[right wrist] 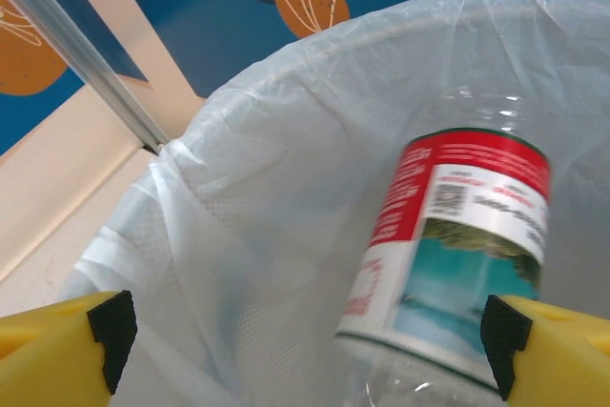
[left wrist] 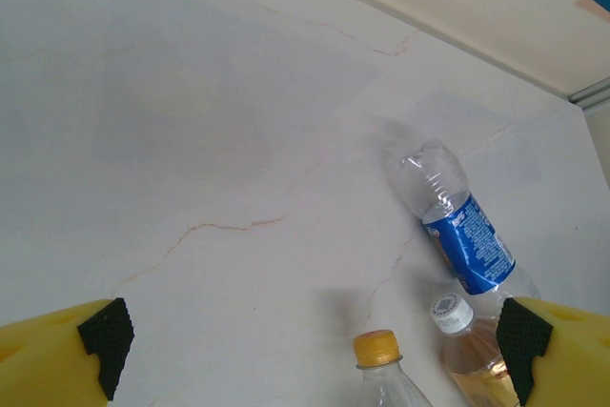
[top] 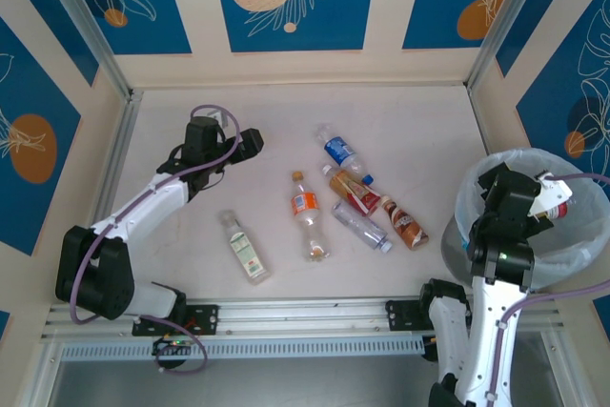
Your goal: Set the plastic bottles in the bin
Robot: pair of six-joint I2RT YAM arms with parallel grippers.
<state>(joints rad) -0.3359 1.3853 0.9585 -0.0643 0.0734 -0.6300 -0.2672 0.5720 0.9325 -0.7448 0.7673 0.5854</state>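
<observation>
The red-labelled bottle (right wrist: 456, 245) is loose inside the bin, so my open right gripper should keep going to the clear bottle's free bottom end (top: 342, 210) and close there.
Several plastic bottles lie on the table: a blue-labelled one (top: 341, 152), an orange-labelled one (top: 306, 209), a red-and-yellow one (top: 355, 193), a brown one (top: 405, 224), a clear one (top: 360, 226) and a white-and-green one (top: 245, 247). My left gripper (top: 250, 140) hovers open to the left of them; its view holds the blue-labelled bottle (left wrist: 467, 245), a yellow-capped bottle (left wrist: 381, 369) and a white-capped bottle (left wrist: 467, 350). My right gripper (right wrist: 307, 331) is open over the bin (right wrist: 238, 235). A red-labelled bottle (right wrist: 457, 235) sits loose between its wide jaws, slightly blurred, inside the bag.
The bin (top: 581, 254) stands at the table's right edge beside the right arm. A metal rail (top: 286, 312) runs along the near edge. Patterned walls close the back and sides. Bare tabletop (top: 191, 254) lies between the left arm and the bottles.
</observation>
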